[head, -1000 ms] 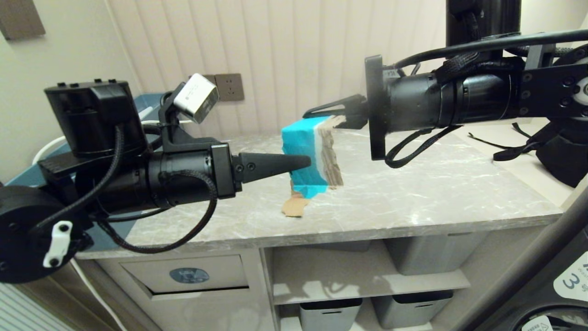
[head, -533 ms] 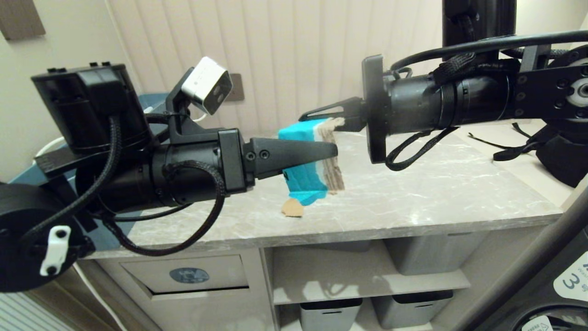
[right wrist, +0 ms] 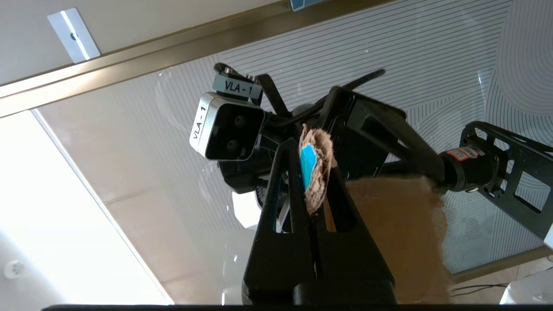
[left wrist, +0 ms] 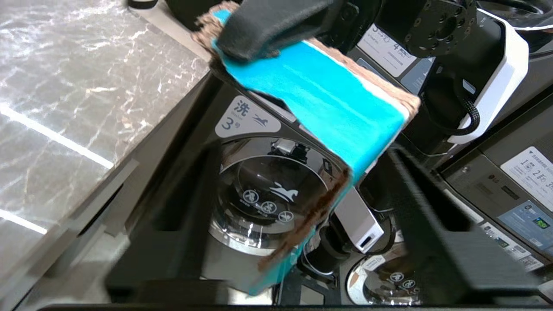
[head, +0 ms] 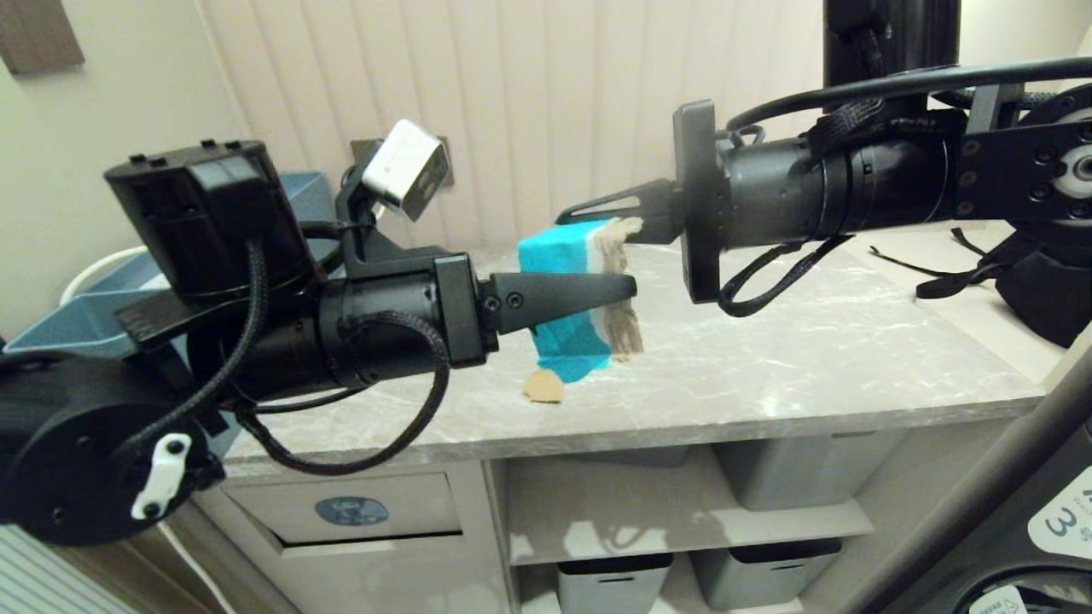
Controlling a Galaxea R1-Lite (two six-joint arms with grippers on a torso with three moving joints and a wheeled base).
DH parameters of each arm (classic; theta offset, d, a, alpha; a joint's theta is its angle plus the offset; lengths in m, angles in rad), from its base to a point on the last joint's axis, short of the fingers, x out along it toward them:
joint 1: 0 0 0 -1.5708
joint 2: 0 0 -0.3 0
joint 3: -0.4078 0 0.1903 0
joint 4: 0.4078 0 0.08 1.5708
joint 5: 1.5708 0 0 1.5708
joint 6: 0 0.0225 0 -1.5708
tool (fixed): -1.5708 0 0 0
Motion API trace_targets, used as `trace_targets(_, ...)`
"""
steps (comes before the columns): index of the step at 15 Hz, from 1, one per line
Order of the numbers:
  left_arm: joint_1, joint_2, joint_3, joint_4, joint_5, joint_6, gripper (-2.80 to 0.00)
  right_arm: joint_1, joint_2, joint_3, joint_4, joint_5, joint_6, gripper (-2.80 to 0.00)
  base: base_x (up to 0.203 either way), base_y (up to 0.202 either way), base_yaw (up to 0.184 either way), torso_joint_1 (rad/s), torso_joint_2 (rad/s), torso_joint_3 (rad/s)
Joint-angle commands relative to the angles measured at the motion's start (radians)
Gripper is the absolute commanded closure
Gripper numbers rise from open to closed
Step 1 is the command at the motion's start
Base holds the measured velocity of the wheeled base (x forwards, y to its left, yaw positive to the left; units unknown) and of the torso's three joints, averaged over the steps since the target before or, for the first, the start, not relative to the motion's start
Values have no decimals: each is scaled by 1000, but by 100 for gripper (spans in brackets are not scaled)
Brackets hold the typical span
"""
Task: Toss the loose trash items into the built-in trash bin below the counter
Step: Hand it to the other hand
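The robot's right gripper is holding the scrap, but the trash bin flap (head: 374, 512) is on the left gripper's side. The left gripper should take over the scrap (head: 575, 343) first.
A torn cardboard scrap with a turquoise face (head: 565, 256) hangs above the counter (head: 768, 358). My right gripper (head: 597, 222) comes in from the right and is shut on its top edge (right wrist: 307, 166). My left gripper (head: 627, 290) reaches in level from the left. It is open, its dark fingers (left wrist: 173, 216) standing on either side of the scrap (left wrist: 328, 95) without pressing it. A small brown scrap (head: 544, 388) lies on the counter below. The built-in trash bin flap (head: 409, 503) with its blue oval sticker sits under the counter at the left.
Grey storage bins (head: 793, 477) stand on shelves under the counter's middle and right. A teal-blue box (head: 85, 315) is behind my left arm. A washing machine front (head: 1058, 520) fills the lower right corner. Black straps (head: 938, 277) lie on the counter's far right.
My left arm has pushed to the right, so its finger now reaches across the turquoise scrap. The right gripper and the scrap have stayed almost in place.
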Motion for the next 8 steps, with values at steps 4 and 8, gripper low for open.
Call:
trace_targets(4, 1, 31, 3, -22, -6, -14, 0, 1, -3, 7, 2, 39, 11, 0, 0, 0, 0, 0, 0, 0)
trace_targets(8, 1, 31, -2, -24, -6, -12, 0, 1, -1, 7, 2, 36, 10, 0, 0, 0, 0, 0, 0, 0)
